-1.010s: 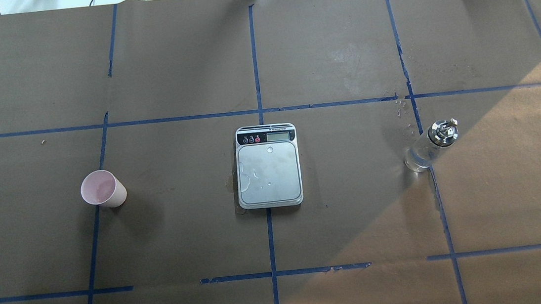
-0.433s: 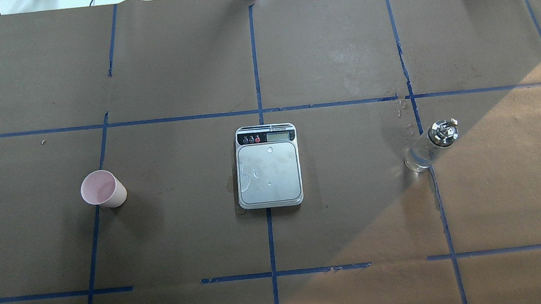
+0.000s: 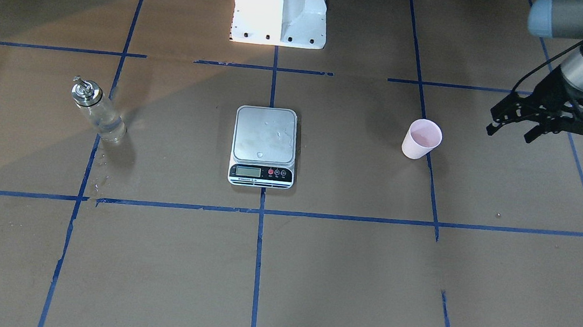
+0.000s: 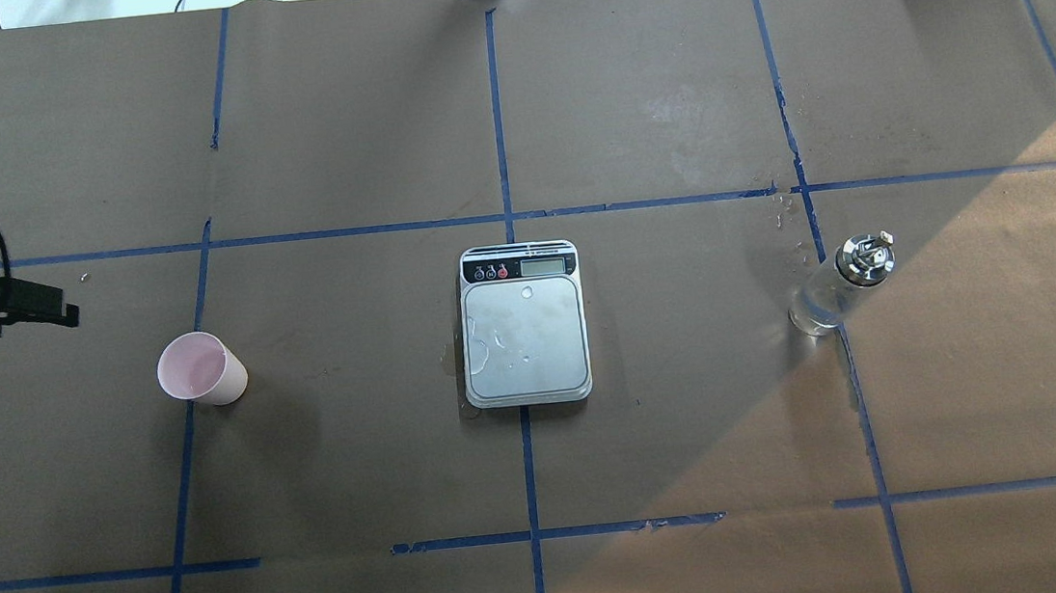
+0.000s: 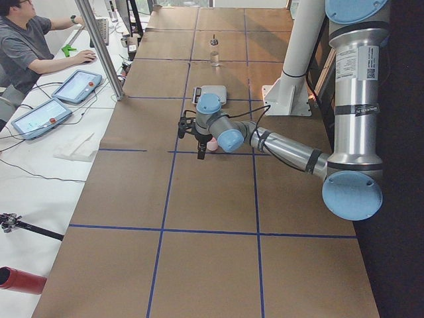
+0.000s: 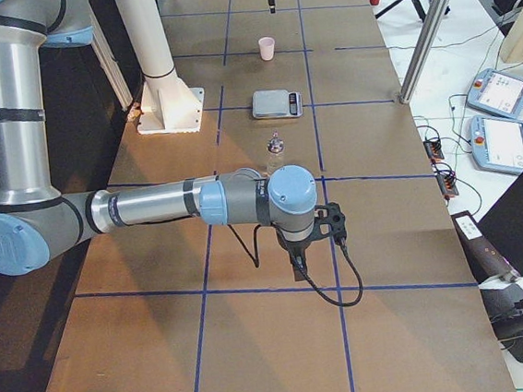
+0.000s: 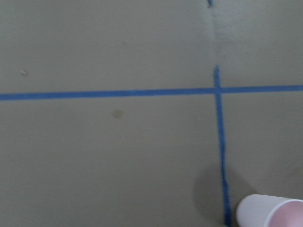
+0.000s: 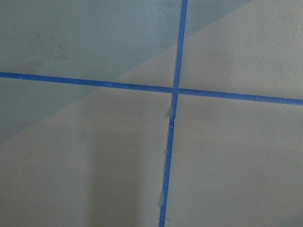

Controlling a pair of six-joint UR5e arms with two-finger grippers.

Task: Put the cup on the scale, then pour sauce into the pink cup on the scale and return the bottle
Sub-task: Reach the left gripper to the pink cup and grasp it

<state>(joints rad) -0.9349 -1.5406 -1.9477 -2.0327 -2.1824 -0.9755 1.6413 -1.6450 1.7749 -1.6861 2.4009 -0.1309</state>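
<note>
The pink cup [image 3: 422, 140] stands upright and clear next to my open left gripper, so I keep approaching the cup's rim [image 3: 440, 135] until my fingers straddle the cup's side.
The pink cup [image 4: 201, 369] stands upright on the table's left side, also in the front view [image 3: 422, 139] and at the bottom right of the left wrist view [image 7: 270, 213]. The scale [image 4: 524, 336] lies at the centre with nothing on it. The glass bottle [image 4: 842, 286] of clear liquid stands upright at the right [image 3: 96, 110]. My left gripper [image 3: 509, 133] is open and empty, above the table beside the cup, apart from it; it enters the overhead view at the left edge [image 4: 55, 311]. My right gripper [image 6: 296, 265] shows only in the exterior right view; I cannot tell its state.
The robot's white base [image 3: 279, 8] stands at the near table edge. Water drops lie on the scale platform and near the bottle. Blue tape lines cross the brown table cover. An operator [image 5: 26, 46] sits at tablets beyond the far edge.
My left gripper has come into the overhead view from the left edge, moving towards the cup. Cup, scale and bottle have not moved.
</note>
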